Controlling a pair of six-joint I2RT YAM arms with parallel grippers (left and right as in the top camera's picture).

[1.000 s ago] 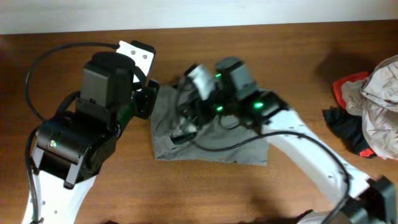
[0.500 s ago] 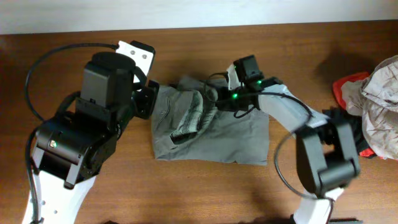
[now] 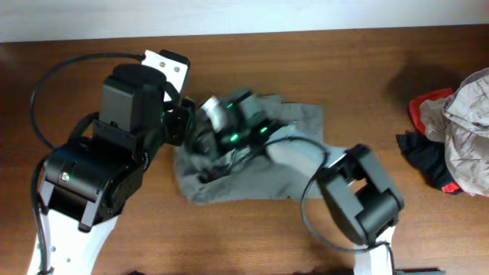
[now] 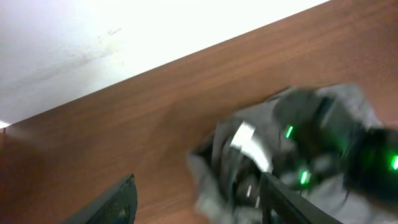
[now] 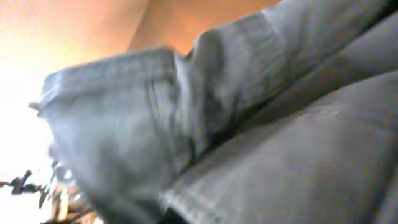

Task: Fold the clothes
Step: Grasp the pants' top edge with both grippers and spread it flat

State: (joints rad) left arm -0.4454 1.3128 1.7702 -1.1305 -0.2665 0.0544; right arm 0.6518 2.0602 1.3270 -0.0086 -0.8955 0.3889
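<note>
With the shorts bunched under my right gripper, my right gripper next backs off to their opposite end [image 3: 307,124] before my left gripper spreads the bunched end [image 3: 197,177] flat.
The grey-olive shorts [image 3: 298,164] lie rumpled on the wooden table [image 3: 367,61], bunched towards their left side. My right gripper [image 3: 218,122] is down at that left end, shut on the shorts. In the right wrist view, fabric with a seam [image 5: 298,143] fills the frame and hides the fingers. My left gripper [image 3: 181,122] hovers just left of the shorts, open. In the left wrist view its two dark fingers [image 4: 118,199] stand wide apart, with bare table and the edge of the shorts [image 4: 205,180] between them. The blurred right gripper [image 4: 249,155] is just beyond.
A heap of red, black and pale beige garments [image 3: 451,130] sits at the table's right edge. The left arm's bulky black body [image 3: 107,160] and its cable cover the left part of the table. A white wall [image 4: 93,31] runs behind the far edge.
My right arm swung left across the shorts and its jaws closed. The fabric has been drawn left and bunched. The left arm has not moved.
</note>
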